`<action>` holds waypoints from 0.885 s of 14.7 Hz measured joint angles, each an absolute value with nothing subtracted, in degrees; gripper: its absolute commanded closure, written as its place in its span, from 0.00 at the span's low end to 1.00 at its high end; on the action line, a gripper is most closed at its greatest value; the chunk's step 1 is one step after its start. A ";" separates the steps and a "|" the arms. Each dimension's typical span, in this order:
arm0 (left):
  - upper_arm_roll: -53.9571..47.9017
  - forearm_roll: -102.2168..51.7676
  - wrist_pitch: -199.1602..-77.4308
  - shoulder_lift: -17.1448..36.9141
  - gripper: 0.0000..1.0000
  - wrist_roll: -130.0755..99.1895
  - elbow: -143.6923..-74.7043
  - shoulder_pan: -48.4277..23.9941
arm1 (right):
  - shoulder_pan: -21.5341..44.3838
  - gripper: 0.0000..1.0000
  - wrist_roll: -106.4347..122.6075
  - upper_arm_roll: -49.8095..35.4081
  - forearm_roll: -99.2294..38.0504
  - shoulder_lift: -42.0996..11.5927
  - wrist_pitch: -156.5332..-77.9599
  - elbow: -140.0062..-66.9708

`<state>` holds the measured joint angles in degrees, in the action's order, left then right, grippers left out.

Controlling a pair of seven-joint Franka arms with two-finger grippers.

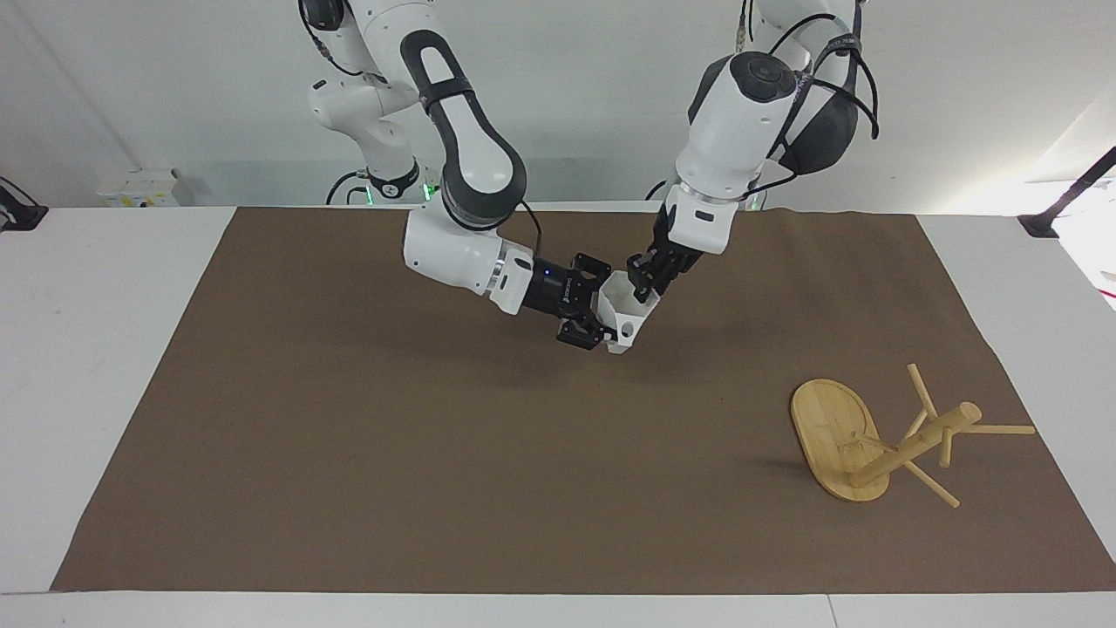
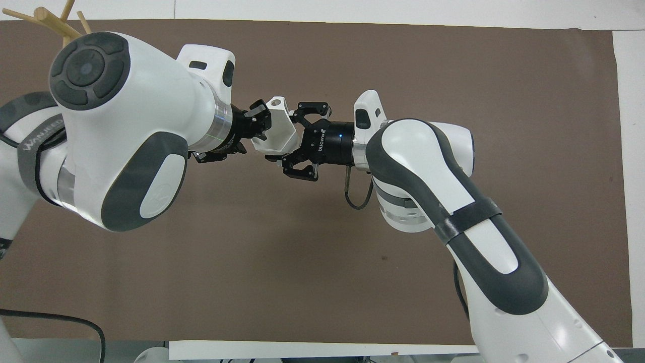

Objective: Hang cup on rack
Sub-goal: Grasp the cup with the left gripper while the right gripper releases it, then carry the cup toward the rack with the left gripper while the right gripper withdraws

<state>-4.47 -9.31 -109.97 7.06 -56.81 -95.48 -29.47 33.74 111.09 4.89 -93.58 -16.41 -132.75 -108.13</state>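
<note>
My grippers are both holding the cup [image 2: 280, 130] while the rack [image 1: 908, 459] is out on my left gripper's side, so my right gripper should first let go and move away from the cup.
The white faceted cup [image 1: 629, 307] is held in the air over the middle of the brown mat, on its side, handle hole pointing away from the robots. My right gripper [image 1: 602, 307] is shut on the cup's body; it also shows in the overhead view [image 2: 288, 138] with the cup [image 2: 278, 138]. My left gripper [image 1: 643, 281] is at the cup's open rim and touches it; in the overhead view [image 2: 254, 128] it meets the cup end-on. The bamboo rack [image 1: 872, 440] lies tipped on its side at the left arm's end of the table, farther from the robots than the cup.
The brown mat [image 1: 392, 453] covers most of the white table [image 1: 105, 349]. Only the rack's peg tips [image 2: 48, 17] show in the overhead view, past the left arm's large wrist housing [image 2: 121, 126], which hides the rest.
</note>
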 measured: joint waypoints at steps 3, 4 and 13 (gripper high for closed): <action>-4.43 -9.11 -109.82 7.17 1.00 -55.96 -95.50 -29.70 | 33.64 0.66 111.24 5.02 -93.50 -16.36 -132.52 -108.28; -4.44 -9.11 -109.82 7.19 1.00 -55.93 -95.50 -29.71 | 33.63 0.03 111.25 5.02 -93.50 -16.36 -132.51 -108.30; -3.71 -3.46 -111.41 7.57 1.00 -61.55 -94.91 -30.19 | 20.52 0.00 110.83 5.86 -91.36 -11.97 -125.84 -113.22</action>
